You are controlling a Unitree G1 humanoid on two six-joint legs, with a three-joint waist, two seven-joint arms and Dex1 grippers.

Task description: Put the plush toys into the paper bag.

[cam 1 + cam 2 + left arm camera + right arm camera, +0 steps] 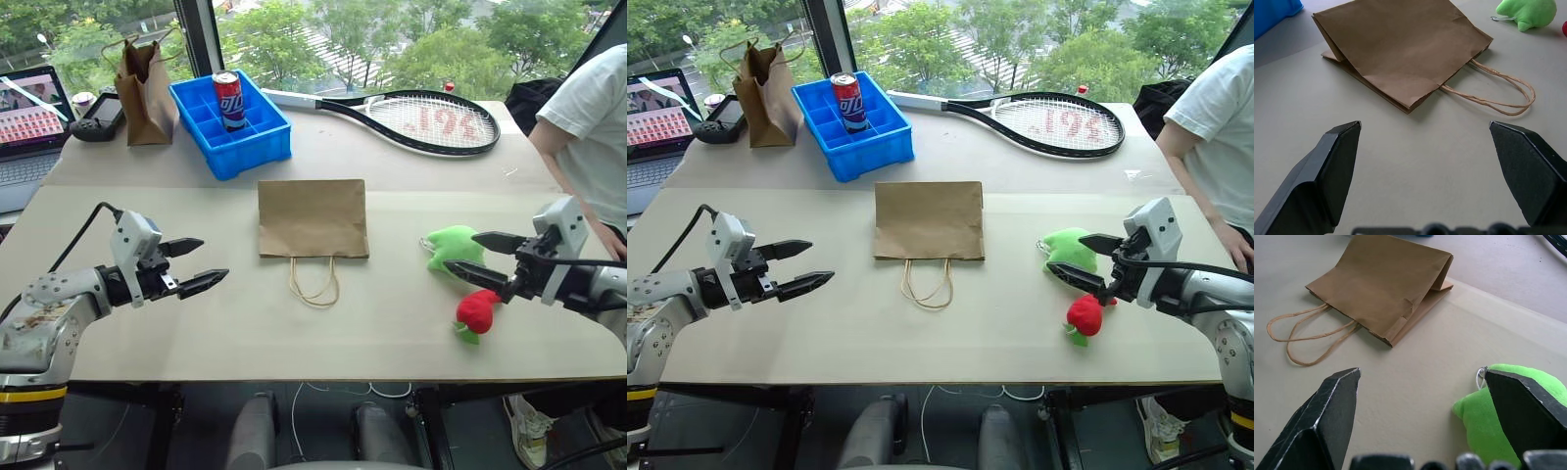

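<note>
The paper bag's side edge (1370,87) shows separate folded layers. So its opening (313,258) will spread apart when I lift one twine handle.
The brown paper bag (313,217) lies flat in the middle of the table, its twine handles (313,284) toward the near edge. To its right lie the plush toys: the lime green one (451,245) and, nearer the table's front, the red one (476,311) with a green leaf. My right gripper (475,258) hovers open just right of the green toy, with nothing between its fingers. Well left of the bag, my left gripper (196,262) is open and empty too. The left wrist view shows the bag (1400,46) ahead; the right wrist view shows the green toy (1488,418) close by.
At the back stand a blue compartment bin (231,123) with a drink can (229,100), a darker, taller paper bag (145,90), a game controller (98,119) and a laptop (29,122). A tennis racket (411,117) lies back right. A person (588,127) sits at the right edge.
</note>
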